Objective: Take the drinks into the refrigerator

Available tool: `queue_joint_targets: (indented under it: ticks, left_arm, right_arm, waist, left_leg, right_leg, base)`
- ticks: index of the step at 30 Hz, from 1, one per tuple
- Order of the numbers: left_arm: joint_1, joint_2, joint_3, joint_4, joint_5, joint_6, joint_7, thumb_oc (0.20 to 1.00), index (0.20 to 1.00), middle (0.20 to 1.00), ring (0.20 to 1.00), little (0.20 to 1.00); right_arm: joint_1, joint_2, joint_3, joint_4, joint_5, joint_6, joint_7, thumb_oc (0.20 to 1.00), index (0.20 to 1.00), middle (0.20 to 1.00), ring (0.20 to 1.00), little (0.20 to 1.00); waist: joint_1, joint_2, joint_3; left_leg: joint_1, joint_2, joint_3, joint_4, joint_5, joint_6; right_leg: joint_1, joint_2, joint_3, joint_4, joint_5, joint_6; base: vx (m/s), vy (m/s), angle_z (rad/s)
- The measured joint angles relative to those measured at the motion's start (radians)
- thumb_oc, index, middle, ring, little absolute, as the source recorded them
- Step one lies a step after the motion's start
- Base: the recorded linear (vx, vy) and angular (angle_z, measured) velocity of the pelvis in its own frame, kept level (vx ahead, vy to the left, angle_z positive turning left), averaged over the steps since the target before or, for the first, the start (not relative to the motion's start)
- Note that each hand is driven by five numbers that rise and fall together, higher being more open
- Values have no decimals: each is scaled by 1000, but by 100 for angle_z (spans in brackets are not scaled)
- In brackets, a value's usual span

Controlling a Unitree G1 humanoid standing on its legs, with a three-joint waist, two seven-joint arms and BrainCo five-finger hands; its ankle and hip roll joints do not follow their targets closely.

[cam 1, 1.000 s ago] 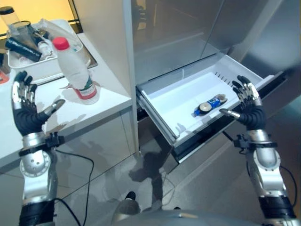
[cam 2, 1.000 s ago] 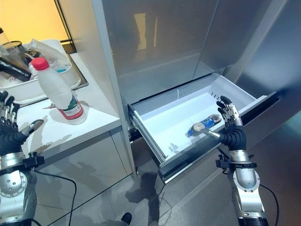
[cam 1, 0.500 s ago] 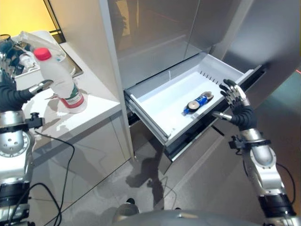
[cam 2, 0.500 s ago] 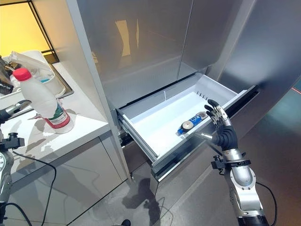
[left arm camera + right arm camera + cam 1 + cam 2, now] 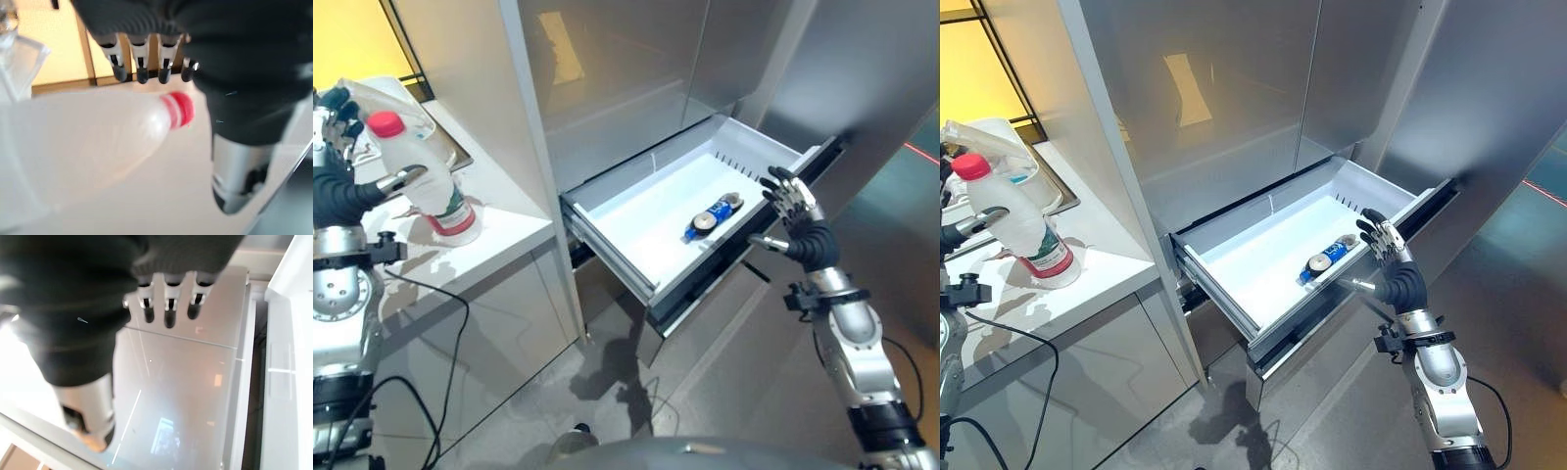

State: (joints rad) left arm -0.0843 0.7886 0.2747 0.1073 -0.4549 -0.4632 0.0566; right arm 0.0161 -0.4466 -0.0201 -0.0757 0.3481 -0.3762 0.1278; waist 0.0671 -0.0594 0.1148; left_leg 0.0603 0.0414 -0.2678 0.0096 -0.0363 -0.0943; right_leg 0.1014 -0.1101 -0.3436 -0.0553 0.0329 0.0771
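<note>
The plastic bottle [image 5: 431, 188] will stay closed when the robot tips it sideways into the drawer, because the red cap [image 5: 385, 123] sits squarely over its neck.
A white plastic bottle [image 5: 423, 176] with a red cap stands upright on the white counter [image 5: 484, 245] at the left; the left wrist view shows the same bottle [image 5: 98, 142] close up. My left hand [image 5: 335, 186] is open right beside it, thumb reaching toward its shoulder, not gripping. A small bottle with a blue label and blue cap [image 5: 710, 215] lies on its side inside the pulled-out white refrigerator drawer [image 5: 617, 264]. My right hand [image 5: 801, 230] hovers open by the drawer's right front corner, apart from the small bottle. In the right wrist view its fingers [image 5: 168, 308] are straight.
The tall grey refrigerator doors [image 5: 1234, 88] stand shut above the drawer. A tray [image 5: 1043, 191] with clear containers sits at the counter's back left. Grey floor [image 5: 724, 382] lies in front of the drawer.
The camera has shifted, sliding the scene leftward in view. My left hand has come closer to the bottle. The right hand stays open beside the drawer.
</note>
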Motion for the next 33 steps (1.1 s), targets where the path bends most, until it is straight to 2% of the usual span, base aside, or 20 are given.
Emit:
queue_joint_targets:
  ticks: [8,33]
  left_arm:
    - [0,-1,-30,10,-51,21,-56,1000,1000,1000,1000,1000]
    - [0,-1,-62,79,-51,50,-83,1000,1000,1000,1000,1000]
  right_arm:
    - [-1,1,0,0,9,10,8,1000,1000,1000,1000,1000]
    - [-1,3,1,0,27,12,39,1000,1000,1000,1000,1000]
  waist:
    - [-2,-4,-4]
    - [-8,-4,-6]
  left_leg:
    - [18,1,11,-10,0,0]
    - [18,1,21,-22,2,3]
  right_leg:
    - [19,2,5,-23,10,1]
    - [13,2,13,-35,17,1]
  base:
    - [9,5,-3]
    - [1,0,0]
